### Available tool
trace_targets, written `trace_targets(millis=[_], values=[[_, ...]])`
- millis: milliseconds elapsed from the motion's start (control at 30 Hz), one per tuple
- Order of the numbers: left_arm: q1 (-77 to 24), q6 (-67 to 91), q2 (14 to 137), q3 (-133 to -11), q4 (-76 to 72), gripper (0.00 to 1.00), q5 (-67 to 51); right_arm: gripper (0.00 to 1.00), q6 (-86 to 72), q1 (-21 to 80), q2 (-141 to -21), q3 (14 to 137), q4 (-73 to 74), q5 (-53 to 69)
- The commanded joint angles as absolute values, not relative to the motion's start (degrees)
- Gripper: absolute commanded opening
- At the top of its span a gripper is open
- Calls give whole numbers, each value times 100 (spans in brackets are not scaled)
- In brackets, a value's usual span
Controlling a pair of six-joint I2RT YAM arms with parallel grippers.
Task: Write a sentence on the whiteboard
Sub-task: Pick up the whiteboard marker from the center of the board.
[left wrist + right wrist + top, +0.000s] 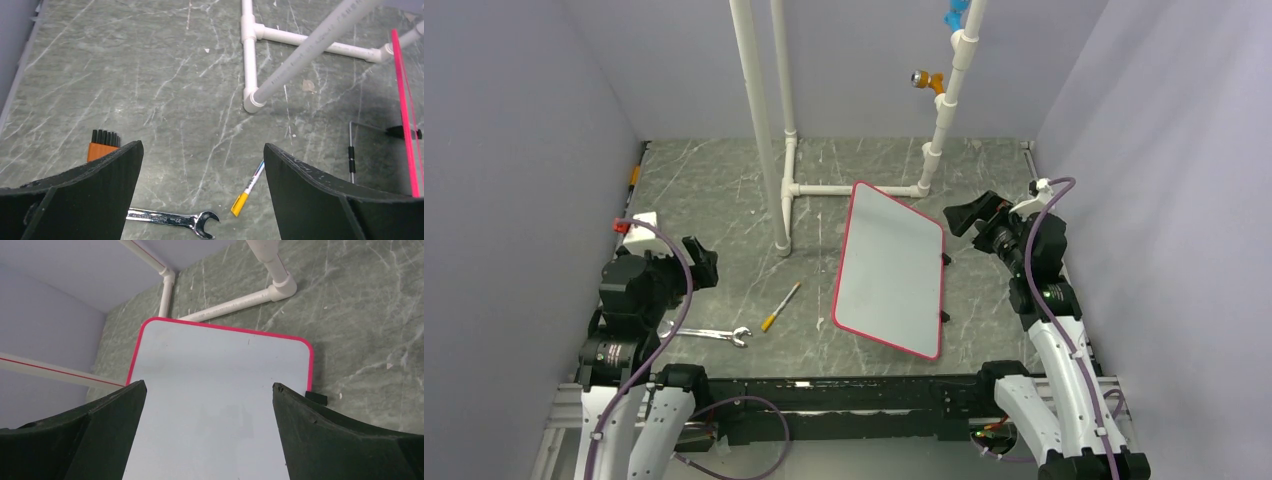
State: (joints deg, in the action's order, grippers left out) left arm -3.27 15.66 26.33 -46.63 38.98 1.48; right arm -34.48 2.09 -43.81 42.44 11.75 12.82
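The marker [782, 306], clear of the wrench, points between my open fingers, so my left gripper should keep descending until they straddle the marker's body [777, 313] by the yellow cap.
The whiteboard [892, 268] is propped at a tilt at centre right, pale grey with a red-pink rim. Its face is blank and no sentence shows on it. It fills the right wrist view [220, 360], and its red edge shows in the left wrist view [406, 125]. A marker [781, 306] with a yellow cap lies left of the board, also in the left wrist view [248, 188]. My left gripper [704, 265] is open and empty, above the table left of the marker [202, 147]. My right gripper [964, 215] is open and empty, over the board's far right end [209, 386].
A steel wrench [709, 334] lies near the left arm, close to the marker [172, 218]. A white pipe frame [764, 120] stands behind the board [248, 55] [235, 301]. An orange holder with black hex keys [102, 145] lies by my left finger. Walls close in on three sides.
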Motion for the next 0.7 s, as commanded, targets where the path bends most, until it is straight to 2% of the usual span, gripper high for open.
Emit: trace_targets(millis=[0, 167, 467, 667], values=[[-379, 1529, 2633, -4656, 3957, 94, -278, 100, -3337, 209, -4289, 4298, 1449, 1259], [-508, 1543, 2830, -4574, 3945, 90, -751, 100, -3401, 205, -4404, 4316, 1762, 1298], [-1084, 1918, 3283, -4351, 3891, 88, -822, 100, -3175, 281, -4293, 4299, 2007, 1394], [-2003, 1982, 4003, -4301, 3787, 75, -179, 100, -2945, 365, -4315, 4457, 2266, 1419]])
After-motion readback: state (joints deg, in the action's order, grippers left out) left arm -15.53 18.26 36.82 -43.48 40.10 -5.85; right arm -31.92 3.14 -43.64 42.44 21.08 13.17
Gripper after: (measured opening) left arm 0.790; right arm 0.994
